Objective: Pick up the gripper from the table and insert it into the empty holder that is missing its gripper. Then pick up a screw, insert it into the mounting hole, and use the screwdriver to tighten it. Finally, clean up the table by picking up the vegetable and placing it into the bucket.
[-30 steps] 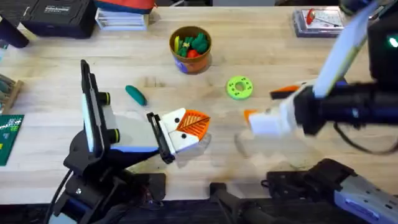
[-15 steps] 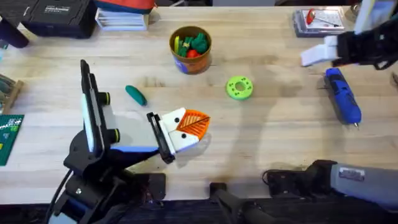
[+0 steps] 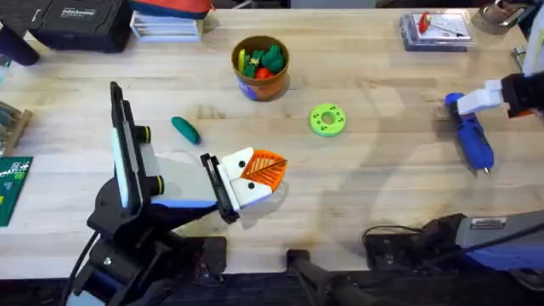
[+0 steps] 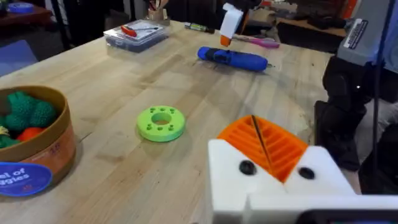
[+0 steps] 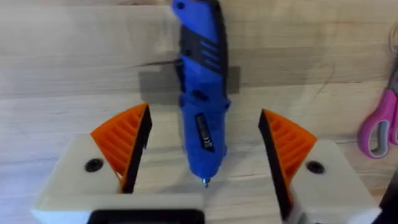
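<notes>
I can see a black trigger [image 5: 180, 71] sticking out of the screwdriver's handle, so the blue screwdriver [image 5: 204, 102] will light up at its tip when I squeeze it there with my right gripper.
The blue screwdriver [image 3: 470, 134] lies on the table at the far right, tip toward the front edge. My right gripper [image 3: 473, 100] hovers over its back end, open, with the orange pads either side of the screwdriver [image 5: 202, 93] and apart from it. My left gripper [image 3: 262, 170] rests near the table's middle front, shut, its two orange pads [image 4: 283, 146] pressed together. The teal-green vegetable [image 3: 185, 129] lies on the wood left of it. The brown bucket [image 3: 260, 85], holding mixed toys, stands at the back centre. A loose gripper piece, the empty holder and the screw are out of view.
A flat green disc with holes [image 3: 327, 119] sits right of centre. A clear box [image 3: 433, 25] stands at the back right, a black case [image 3: 76, 21] at the back left. A green board [image 3: 13, 187] lies at the left edge. Pink scissors [image 5: 376, 127] lie beside the screwdriver.
My right arm has swung from the table's middle out to the far right, first toward the back, and now hangs over the screwdriver. The left arm has stayed still.
</notes>
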